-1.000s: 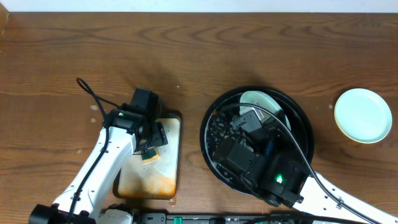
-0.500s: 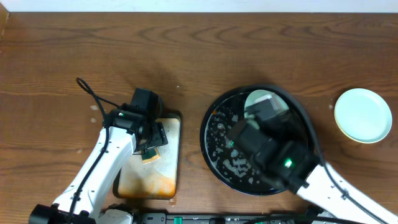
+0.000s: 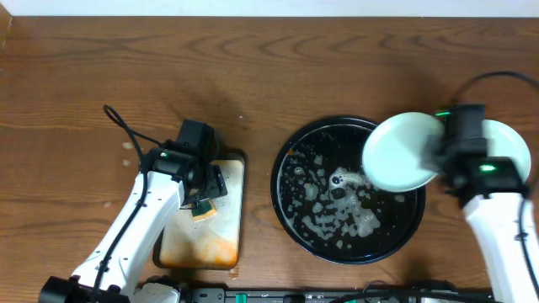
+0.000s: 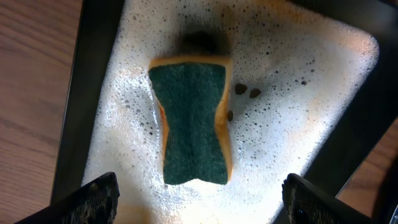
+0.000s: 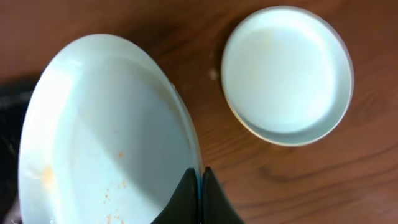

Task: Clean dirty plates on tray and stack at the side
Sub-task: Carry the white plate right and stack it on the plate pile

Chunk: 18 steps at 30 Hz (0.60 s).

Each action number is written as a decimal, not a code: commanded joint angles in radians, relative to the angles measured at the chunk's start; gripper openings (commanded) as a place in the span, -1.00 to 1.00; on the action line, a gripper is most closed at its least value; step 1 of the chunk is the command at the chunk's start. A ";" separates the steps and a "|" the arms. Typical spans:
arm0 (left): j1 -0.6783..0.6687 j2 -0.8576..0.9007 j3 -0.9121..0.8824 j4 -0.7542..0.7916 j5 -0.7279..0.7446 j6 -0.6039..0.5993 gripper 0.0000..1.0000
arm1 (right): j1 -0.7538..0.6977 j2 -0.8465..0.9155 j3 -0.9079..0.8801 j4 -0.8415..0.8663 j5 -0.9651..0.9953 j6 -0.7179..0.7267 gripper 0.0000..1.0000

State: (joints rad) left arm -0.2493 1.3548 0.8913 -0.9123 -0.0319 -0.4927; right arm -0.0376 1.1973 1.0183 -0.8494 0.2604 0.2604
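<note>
I should keep carrying the held plate (image 3: pixel 401 150) with my right gripper until the plates line up and then let go, since the held plate faces up and the plate at the side (image 3: pixel 510 150) is clear.
A pale mint-blue plate (image 3: pixel 402 151) with small orange specks hangs tilted over the right rim of the black tray (image 3: pixel 396 231). My right gripper (image 3: pixel 438 158) is shut on its edge. The right wrist view shows the held plate (image 5: pixel 106 130) with the gripper (image 5: pixel 200 186) pinching its rim. Another pale plate (image 5: pixel 286 74) lies on the table to the right, and in the overhead view this plate (image 3: pixel 509 160) is partly hidden by the arm. A yellowish edge shows under it. My left gripper (image 4: pixel 202 199) hangs open above a green sponge (image 4: pixel 194 121).
Foam and water patches (image 3: pixel 337 202) cover the floor of the black tray. The sponge (image 3: pixel 203 210) rests in a foamy, orange-stained rectangular metal tray (image 3: pixel 215 248) at the left. A black cable (image 3: pixel 118 126) loops over the wood table beside the left arm.
My right arm lifted the plate out of the black tray and carried it right, toward the plate on the table. The left arm has not moved.
</note>
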 commanded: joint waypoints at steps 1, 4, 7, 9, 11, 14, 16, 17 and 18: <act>0.005 -0.014 -0.004 -0.002 -0.005 0.010 0.69 | -0.249 -0.007 0.018 0.040 -0.323 0.026 -0.98; 0.005 -0.014 -0.004 -0.002 -0.005 0.010 0.69 | -0.418 0.002 0.018 0.081 -0.340 0.087 -0.98; 0.005 -0.014 -0.004 -0.002 -0.005 0.010 0.70 | -0.546 0.035 0.018 0.138 -0.341 0.143 -0.98; 0.005 -0.014 -0.004 -0.002 -0.005 0.010 0.70 | -0.614 0.069 0.018 0.171 -0.340 0.171 -0.98; 0.005 -0.014 -0.004 -0.002 -0.005 0.010 0.69 | -0.665 0.109 0.018 0.195 -0.340 0.193 -0.98; 0.005 -0.014 -0.004 -0.002 -0.005 0.010 0.69 | -0.717 0.187 0.018 0.219 -0.340 0.196 -0.98; 0.005 -0.014 -0.004 -0.002 -0.005 0.010 0.69 | -0.737 0.238 0.018 0.224 -0.339 0.196 -0.98; 0.005 -0.014 -0.004 -0.002 -0.005 0.010 0.70 | -0.745 0.269 0.018 0.234 -0.340 0.195 -0.98; 0.005 -0.014 -0.004 -0.002 -0.005 0.010 0.69 | -0.750 0.294 0.018 0.244 -0.339 0.195 -0.98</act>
State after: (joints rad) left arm -0.2493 1.3544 0.8913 -0.9115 -0.0322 -0.4927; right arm -0.7620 1.4261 1.0191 -0.6209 -0.0578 0.4282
